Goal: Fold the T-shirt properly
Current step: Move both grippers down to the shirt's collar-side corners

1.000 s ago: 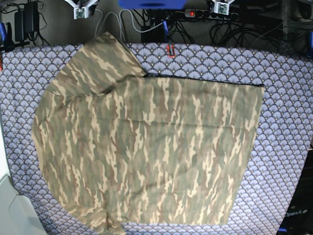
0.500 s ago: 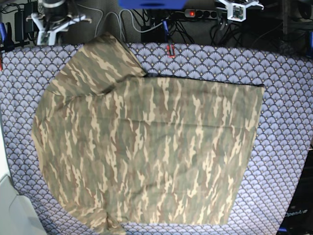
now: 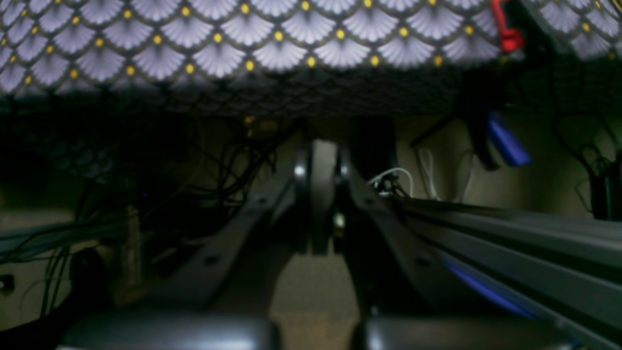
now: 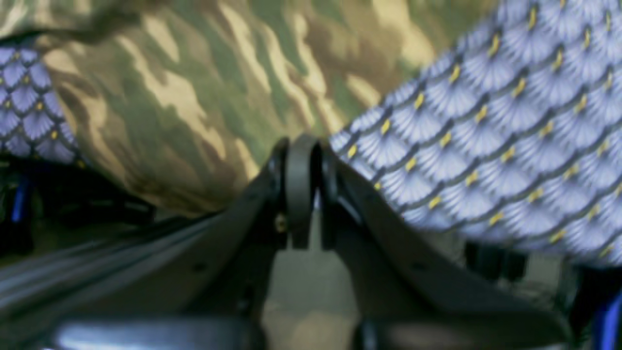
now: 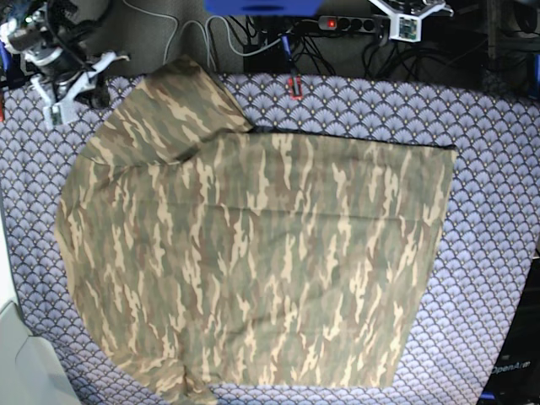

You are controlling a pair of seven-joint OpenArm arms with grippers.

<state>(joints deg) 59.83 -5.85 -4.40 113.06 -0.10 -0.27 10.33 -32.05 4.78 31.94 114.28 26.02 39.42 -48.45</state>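
Next, my right gripper opens and pinches the sleeve's edge (image 5: 118, 111) while my left gripper takes the T-shirt's opposite corner (image 5: 449, 155), because my right gripper is closed and empty above the sleeve's edge.
The camouflage T-shirt (image 5: 253, 253) lies spread flat over most of the table, one sleeve (image 5: 169, 110) pointing to the far left. My right gripper (image 5: 72, 80) hovers at the far left corner, just left of that sleeve. In the right wrist view its fingertips (image 4: 301, 146) meet, shut and empty, close above the edge of the T-shirt (image 4: 184, 97). My left gripper (image 5: 405, 21) hangs behind the table's far edge, away from the shirt. The left wrist view shows it (image 3: 318, 150) shut with nothing in it.
A purple-grey fan-scale cloth (image 5: 489, 110) covers the table. A red clip (image 5: 295, 87) sits on its far edge. Cables and a power strip (image 5: 337, 23) lie behind the table. A white surface (image 5: 25, 363) borders the near left corner.
My right arm has swung down and left from the back, reaching the table's far left corner beside the sleeve. The left arm shifted slightly right. The T-shirt has not moved.
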